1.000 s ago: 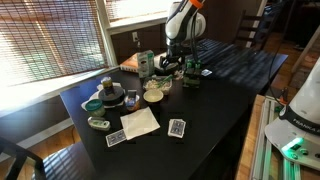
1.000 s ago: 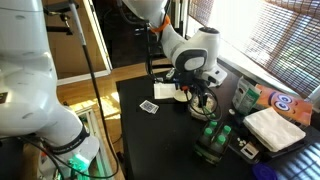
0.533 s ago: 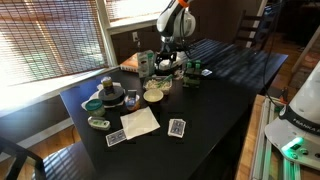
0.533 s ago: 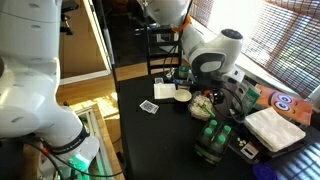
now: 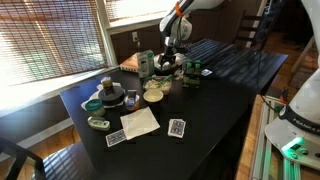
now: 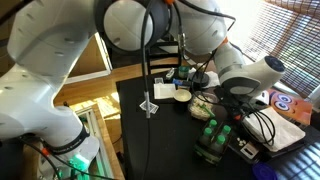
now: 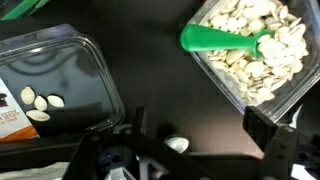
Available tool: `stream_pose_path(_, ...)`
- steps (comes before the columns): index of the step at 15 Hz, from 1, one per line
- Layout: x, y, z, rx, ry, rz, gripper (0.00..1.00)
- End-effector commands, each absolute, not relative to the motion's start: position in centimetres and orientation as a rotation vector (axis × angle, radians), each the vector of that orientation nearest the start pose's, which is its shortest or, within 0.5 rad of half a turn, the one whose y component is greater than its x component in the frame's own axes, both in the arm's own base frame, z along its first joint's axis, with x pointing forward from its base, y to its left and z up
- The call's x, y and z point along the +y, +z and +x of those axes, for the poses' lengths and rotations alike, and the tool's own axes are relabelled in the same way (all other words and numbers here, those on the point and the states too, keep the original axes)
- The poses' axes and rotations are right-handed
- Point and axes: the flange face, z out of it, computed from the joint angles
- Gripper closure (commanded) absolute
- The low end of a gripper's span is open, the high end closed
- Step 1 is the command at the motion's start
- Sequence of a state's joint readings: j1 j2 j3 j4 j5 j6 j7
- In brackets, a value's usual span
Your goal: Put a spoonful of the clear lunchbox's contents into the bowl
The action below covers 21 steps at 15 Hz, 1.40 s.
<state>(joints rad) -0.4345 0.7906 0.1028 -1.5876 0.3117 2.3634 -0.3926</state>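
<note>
The green spoon's handle runs along the line my open fingers close on, so I should turn my gripper until its fingers straddle the handle's loose end.
The clear lunchbox sits at the upper right of the wrist view, full of pale beige seed-like contents. A green spoon lies in it with its handle pointing left. My gripper is open and empty above the black table, just beside the lunchbox. One loose seed lies between the fingers. In both exterior views the gripper hangs over the cluster of items. The cream bowl stands close by.
A second clear tray or lid with a few seeds lies on the left of the wrist view. A green carton, a pack of green bottles, a black tin, a teal dish, a napkin and playing cards crowd the table.
The arm's upper links have swung and lowered, filling more of one exterior view. The gripper has moved away from over the lunchbox, still empty.
</note>
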Motion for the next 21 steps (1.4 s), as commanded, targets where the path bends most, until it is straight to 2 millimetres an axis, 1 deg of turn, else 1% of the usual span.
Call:
stream_pose_path(1, -23.4, 16.7, 65.9, 0.274, -0.124, -2.846, 0.00)
stream_pose_path(2, -23.2, 16.5, 65.9, 0.196, -0.102, -2.837, 0.00)
stream_pose_path(3, -23.4, 16.5, 66.0, 0.076, -0.101, -2.801, 0.00)
stream_pose_path(5, -23.2, 16.5, 65.9, -0.062, -0.084, -2.770, 0.00)
stream_pose_path(7, -22.8, 16.6, 65.7, -0.177, -0.033, -2.716, 0.00)
stream_pose_path(9, -22.3, 16.4, 65.6, -0.250, 0.038, -2.682, 0.00)
stream_pose_path(12, -21.5, 15.6, 65.8, -0.286, 0.105, -2.658, 0.00)
stream_pose_path(14, -21.4, 14.4, 66.1, -0.265, 0.106, -2.687, 0.00)
stream_pose_path(18, -21.9, 12.0, 66.9, -0.193, 0.084, -2.750, 0.00)
stream_pose_path(21, -22.7, 11.1, 66.7, -0.253, 0.172, -2.765, 0.00)
